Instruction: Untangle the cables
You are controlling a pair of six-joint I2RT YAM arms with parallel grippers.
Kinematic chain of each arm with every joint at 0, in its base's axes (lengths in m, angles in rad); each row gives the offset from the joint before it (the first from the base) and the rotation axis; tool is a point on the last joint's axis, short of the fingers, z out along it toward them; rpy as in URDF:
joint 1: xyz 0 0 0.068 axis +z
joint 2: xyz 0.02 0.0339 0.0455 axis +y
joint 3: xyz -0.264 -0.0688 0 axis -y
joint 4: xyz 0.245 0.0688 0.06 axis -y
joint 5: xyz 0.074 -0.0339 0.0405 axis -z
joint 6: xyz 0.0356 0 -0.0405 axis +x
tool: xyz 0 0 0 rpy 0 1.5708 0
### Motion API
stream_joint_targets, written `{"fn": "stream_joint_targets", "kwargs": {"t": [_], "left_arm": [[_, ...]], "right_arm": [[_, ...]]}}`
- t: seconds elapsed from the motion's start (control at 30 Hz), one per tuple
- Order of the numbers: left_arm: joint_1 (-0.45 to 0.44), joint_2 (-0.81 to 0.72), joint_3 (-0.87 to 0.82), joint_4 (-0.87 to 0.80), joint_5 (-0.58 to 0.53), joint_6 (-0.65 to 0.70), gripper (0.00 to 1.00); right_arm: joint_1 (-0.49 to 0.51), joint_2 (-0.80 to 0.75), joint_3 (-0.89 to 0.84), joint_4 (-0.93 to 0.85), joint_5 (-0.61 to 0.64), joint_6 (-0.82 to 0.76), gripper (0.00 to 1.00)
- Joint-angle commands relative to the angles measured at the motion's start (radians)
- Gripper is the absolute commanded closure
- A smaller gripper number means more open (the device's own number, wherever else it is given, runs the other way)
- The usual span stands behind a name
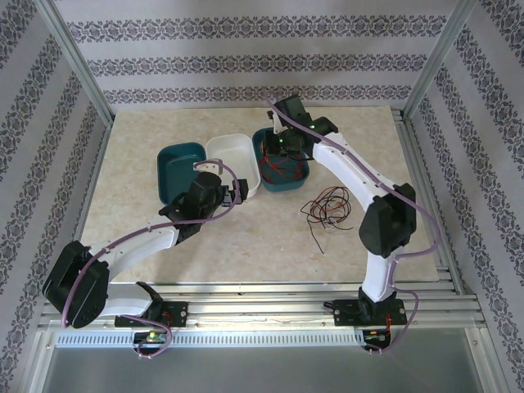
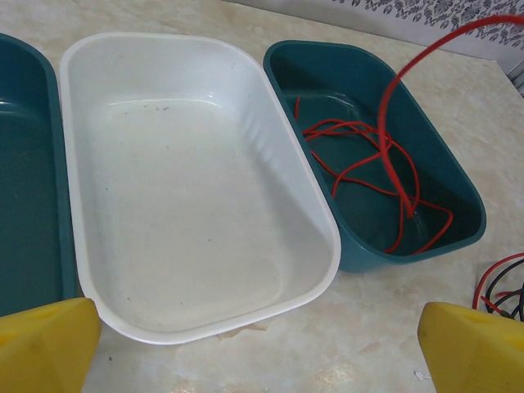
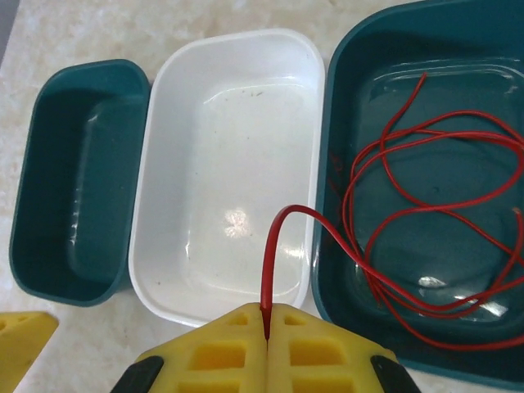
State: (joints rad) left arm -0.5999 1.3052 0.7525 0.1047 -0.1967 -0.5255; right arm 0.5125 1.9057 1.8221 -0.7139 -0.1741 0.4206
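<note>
My right gripper should keep moving the cable's end over the teal tub's bottom (image 1: 286,162) and then release, as the red cable's loops (image 1: 282,173) are inside that tub, clear of the tangle.
A thin red cable (image 3: 426,237) lies in loose loops inside the right teal tub (image 3: 368,49). One end of it rises out of the tub, and my right gripper (image 3: 267,323) is shut on that end, hanging above the tub's far half. From above, this gripper (image 1: 282,147) hovers over the tub (image 1: 303,176). A tangle of red, black and whitish cables (image 1: 327,209) lies on the table to the right of the tubs. My left gripper (image 2: 258,360) is open with nothing between its yellow fingers (image 2: 45,344), just in front of the empty white tub (image 2: 196,188).
Three tubs stand in a row: a teal one (image 1: 176,164) on the left, the white one (image 1: 237,155) in the middle, and the teal one with the red cable (image 2: 360,155). Metal rails border the table at the near and right edges.
</note>
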Motion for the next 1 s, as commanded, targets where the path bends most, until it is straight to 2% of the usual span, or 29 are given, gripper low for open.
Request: {"fn": "stream_joint_targets", "kwargs": {"t": [0.0,0.13,0.5,0.8,0.97], "left_arm": [[0.015,-0.021,0.004,0.021,-0.02,-0.01,0.01],[0.015,-0.021,0.006,0.021,-0.018,-0.007,0.01],[0.015,-0.019,0.012,0.01,-0.021,0.002,0.01],[0.015,-0.009,0.01,0.021,-0.009,-0.004,0.0],[0.015,0.008,0.018,0.021,0.003,-0.005,0.01]], "right_arm": [[-0.019,0.05,0.078,-0.014,-0.01,0.003,1.0],[-0.048,0.128,0.145,-0.023,0.038,0.001,1.0],[-0.081,0.37,0.386,-0.128,0.299,-0.062,1.0],[-0.1,0.486,0.472,-0.238,0.45,-0.077,0.99],[-0.102,0.511,0.461,-0.276,0.491,-0.088,0.96]]}}
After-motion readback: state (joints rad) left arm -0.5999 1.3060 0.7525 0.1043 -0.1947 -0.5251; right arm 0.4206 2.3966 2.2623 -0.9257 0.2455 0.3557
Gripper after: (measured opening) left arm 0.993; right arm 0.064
